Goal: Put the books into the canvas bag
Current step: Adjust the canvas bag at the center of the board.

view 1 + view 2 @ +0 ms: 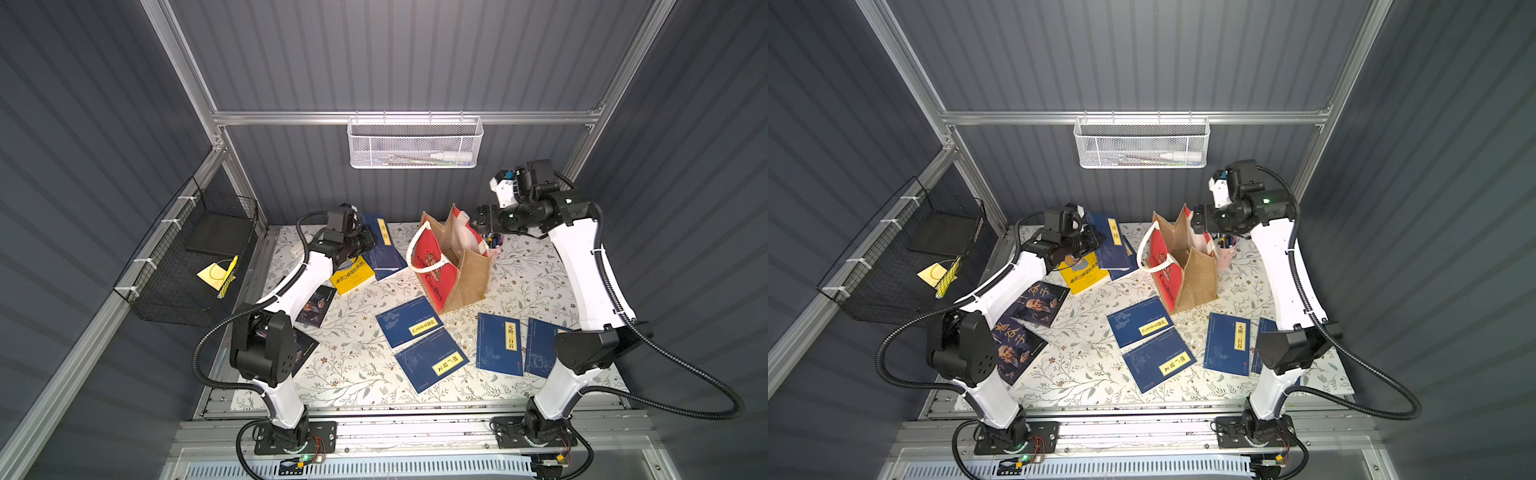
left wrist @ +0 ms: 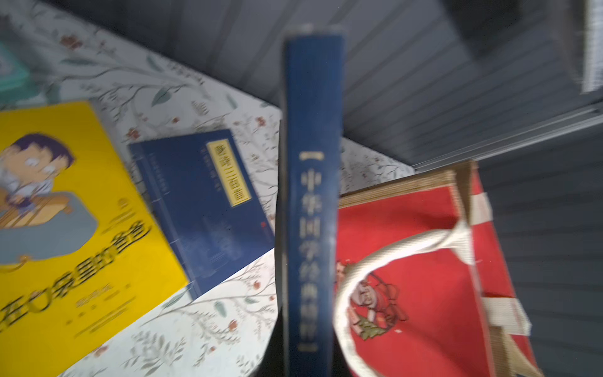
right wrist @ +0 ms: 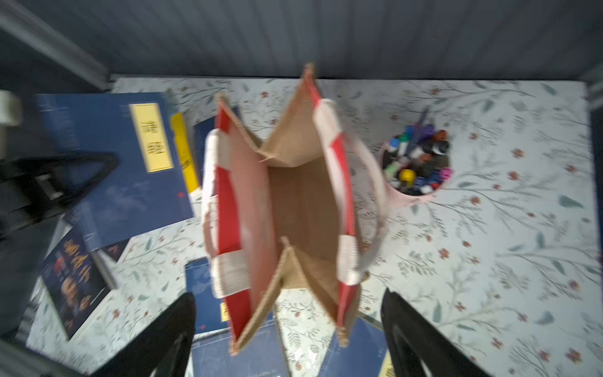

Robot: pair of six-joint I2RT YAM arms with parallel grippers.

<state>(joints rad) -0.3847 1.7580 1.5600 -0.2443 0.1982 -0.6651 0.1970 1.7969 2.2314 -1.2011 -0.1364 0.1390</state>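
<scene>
The canvas bag's tan sides [image 3: 290,259] are folding into the bag's opening, so the robot's right gripper should hold the red rim [image 3: 341,179] near the pen cup open before the blue book goes in.
My left gripper [image 1: 362,244] is shut on a blue book [image 1: 380,239], held off the table at the back left; in the left wrist view its spine [image 2: 310,196] stands on edge beside the canvas bag [image 2: 424,261]. The tan bag with red-and-white panels [image 1: 453,266] stands open mid-table, its inside [image 3: 303,196] bare. My right gripper [image 1: 482,220] hangs open just above the bag's far right rim, black fingers [image 3: 176,329] wide apart. Lying flat are a yellow cartoon book [image 1: 353,278], blue books [image 1: 409,322] [image 1: 432,359] [image 1: 498,343], and two navy ones [image 1: 1038,303] [image 1: 1013,349].
A pink pen cup [image 1: 494,242] full of markers stands to the right of the bag, under my right gripper. Another blue book [image 2: 202,209] lies below the held one. A black wire basket [image 1: 195,257] hangs on the left wall, and a white mesh basket [image 1: 415,143] on the back wall.
</scene>
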